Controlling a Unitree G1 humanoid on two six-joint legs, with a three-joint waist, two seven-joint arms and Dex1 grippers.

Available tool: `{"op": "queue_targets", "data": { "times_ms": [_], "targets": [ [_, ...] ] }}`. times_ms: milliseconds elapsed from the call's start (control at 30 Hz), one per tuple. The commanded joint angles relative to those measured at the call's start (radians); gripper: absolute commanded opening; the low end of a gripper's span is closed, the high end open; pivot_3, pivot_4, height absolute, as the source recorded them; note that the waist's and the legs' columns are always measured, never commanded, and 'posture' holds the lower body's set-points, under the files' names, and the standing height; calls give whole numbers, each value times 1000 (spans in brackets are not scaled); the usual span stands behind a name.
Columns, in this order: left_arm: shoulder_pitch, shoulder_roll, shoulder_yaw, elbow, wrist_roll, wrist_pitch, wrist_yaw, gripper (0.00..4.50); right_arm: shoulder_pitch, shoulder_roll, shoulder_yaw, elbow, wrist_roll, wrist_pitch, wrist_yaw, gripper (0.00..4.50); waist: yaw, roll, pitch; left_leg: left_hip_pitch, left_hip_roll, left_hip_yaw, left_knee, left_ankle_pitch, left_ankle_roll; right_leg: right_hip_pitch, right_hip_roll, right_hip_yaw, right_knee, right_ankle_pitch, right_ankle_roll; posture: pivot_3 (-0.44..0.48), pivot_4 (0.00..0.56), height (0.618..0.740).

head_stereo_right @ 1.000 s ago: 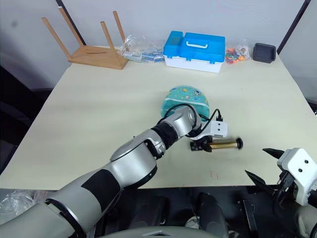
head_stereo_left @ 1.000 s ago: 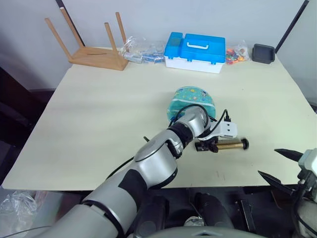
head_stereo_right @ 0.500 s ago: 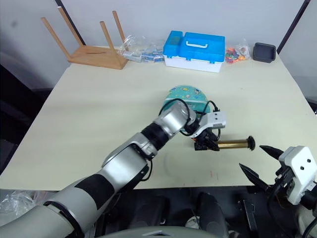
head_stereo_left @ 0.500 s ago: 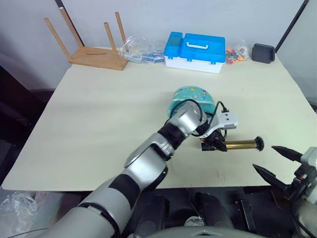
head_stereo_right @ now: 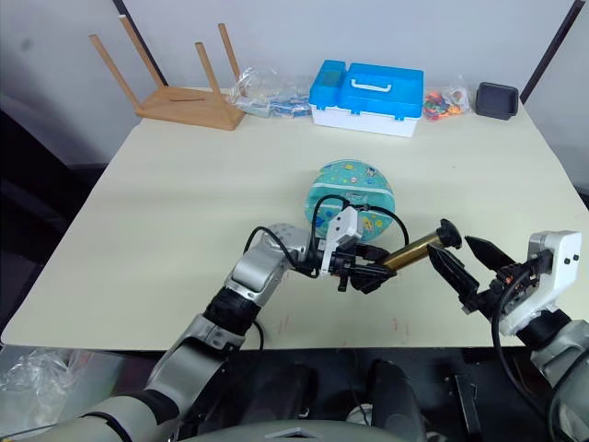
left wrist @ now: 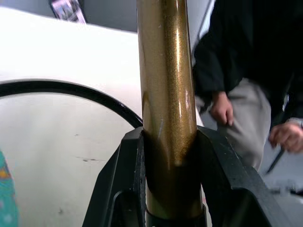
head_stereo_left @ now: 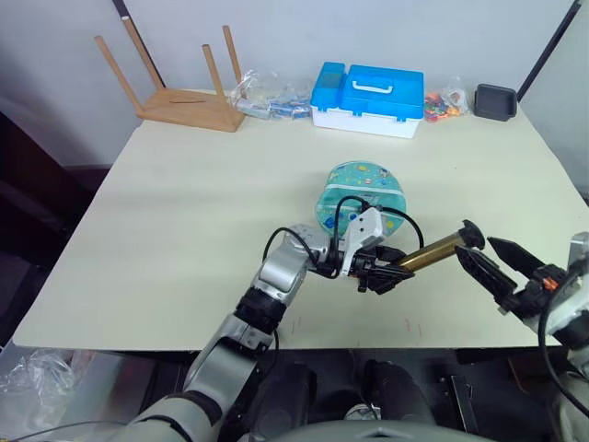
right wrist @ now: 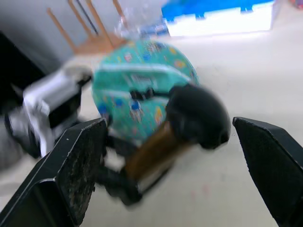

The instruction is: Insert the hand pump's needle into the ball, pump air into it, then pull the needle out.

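I expect the hand pump's amber body (head_stereo_left: 431, 256) to slide up off a hidden stem together with the black handle (head_stereo_left: 471, 235) when I pull, because the pump's body goes straight into the handle.
The teal ball (head_stereo_left: 362, 187) rests mid-table. Just in front of it my left gripper (head_stereo_left: 379, 274) is shut on the lower end of the amber hand pump (head_stereo_left: 433, 250), which tilts up to the right. In the left wrist view the pump barrel (left wrist: 165, 94) is clamped between both fingers (left wrist: 125, 189). My left arm's thin black cable (head_stereo_left: 342, 203) loops over the ball; the needle is hidden. My right gripper (head_stereo_left: 474, 247) stands open around the black handle (right wrist: 199, 116) without touching it.
A blue-and-white case (head_stereo_left: 368, 95), an upturned wooden stool (head_stereo_left: 175, 92), plastic bags (head_stereo_left: 267, 92) and a black box (head_stereo_left: 495, 99) line the table's far edge. A person (left wrist: 246, 71) stands beyond the table in the left wrist view.
My left gripper rose and tipped the pump up off the table. My right gripper rose and closed in on the handle.
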Motion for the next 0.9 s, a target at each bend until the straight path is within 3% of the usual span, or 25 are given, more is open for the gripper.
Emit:
{"op": "queue_targets", "data": {
  "times_ms": [33,367,900],
  "targets": [
    [9,-21,29,-10,-49,-118,-1,1051,-34,1,25,-11,45,-51,-66,4500,2,0,0,0,0,0,1,0,0,0,0,0,0,0,0,0,150,740],
    [21,-58,62,85,-77,-298,17,1051,-172,43,175,19,21,-116,-203,4500,-7,0,0,0,-1,1,4,-1,1,1,1,1,1,1,1,0,150,740],
    [33,-107,55,162,-89,-411,32,1051,-218,66,240,45,-4,-191,-168,4500,-14,0,0,0,-1,1,4,-1,2,1,1,1,1,1,1,0,150,740]
  ]
}}
